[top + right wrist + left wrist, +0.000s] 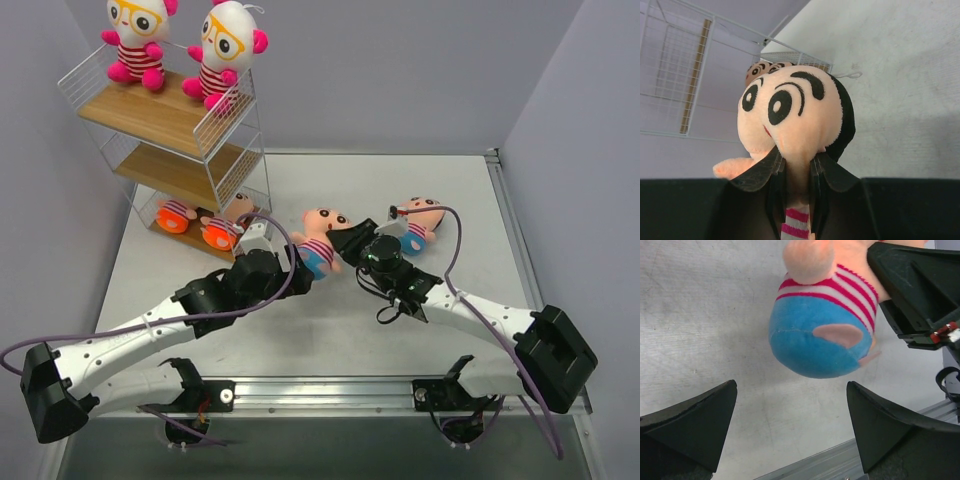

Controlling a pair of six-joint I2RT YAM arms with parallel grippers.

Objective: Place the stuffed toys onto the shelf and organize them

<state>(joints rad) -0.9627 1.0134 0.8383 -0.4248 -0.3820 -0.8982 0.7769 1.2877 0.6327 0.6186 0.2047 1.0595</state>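
The robot's right gripper is holding the toy's neck away from the shelf's middle level, so next the left gripper grabs the toy's blue bottom and brings the toy to that level.
My right gripper is shut on the neck of a peach-skinned stuffed toy with a striped shirt and blue bottom, and holds it mid-table; the right wrist view shows the fingers pinching the neck below its head. My left gripper is open and empty, its jaws wide apart just short of the toy's blue bottom. The shelf stands at the back left. Two white-headed toys sit on its top tier. Two orange-bottomed toys lie on the bottom tier.
Another blue-bottomed toy lies on the table behind my right arm. The shelf's middle tier shows bare board. The shelf's wire mesh stands behind the held toy's head, with another toy's face peeking out.
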